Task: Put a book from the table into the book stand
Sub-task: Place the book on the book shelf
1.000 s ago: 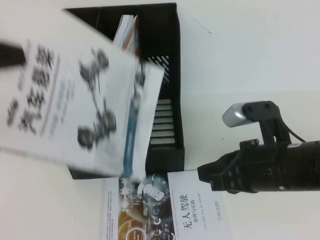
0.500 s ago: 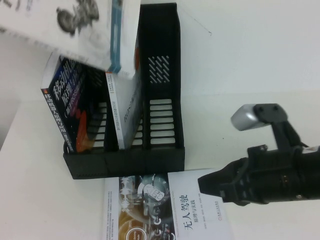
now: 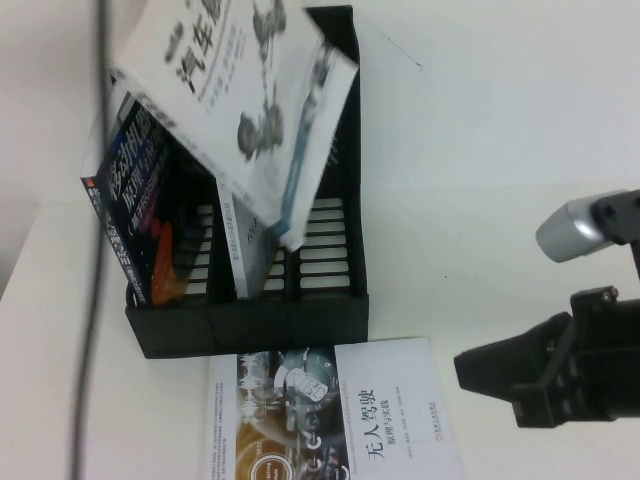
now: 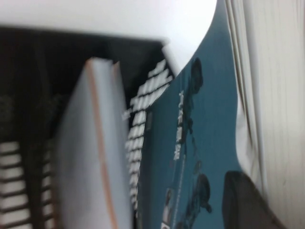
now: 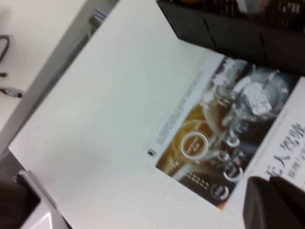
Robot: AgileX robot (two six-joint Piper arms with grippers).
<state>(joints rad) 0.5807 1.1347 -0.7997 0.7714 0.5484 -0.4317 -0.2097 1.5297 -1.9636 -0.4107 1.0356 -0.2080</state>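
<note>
My left gripper is lowering the book, and the book's lower corner (image 3: 291,243) is dipping into the stand's free section. It should go on lowering the book until the book stands on the section's slatted bottom (image 3: 325,256).
The book (image 3: 250,90), white with black title and grey car parts, hangs tilted over the book stand (image 3: 330,300). Its lower corner dips into the right compartment. My left gripper is outside the high view. In the left wrist view one of its dark fingers (image 4: 245,202) lies against the book's teal cover (image 4: 190,143) beside the page edges, shut on it. My right gripper (image 3: 480,372) is shut and empty, low over the table (image 3: 500,150), to the right of the stand. It also shows in the right wrist view (image 5: 274,202).
A dark blue book (image 3: 140,200) stands in the stand's left compartment and a white one (image 3: 250,250) in the middle. A white book with a dark photo panel (image 3: 340,410) lies flat in front of the stand, also in the right wrist view (image 5: 224,143). A dark cable (image 3: 95,250) hangs at the left.
My left gripper carried the book from the top left edge to the right, so its corner now points into the right compartment. My right arm has drawn back to the right.
</note>
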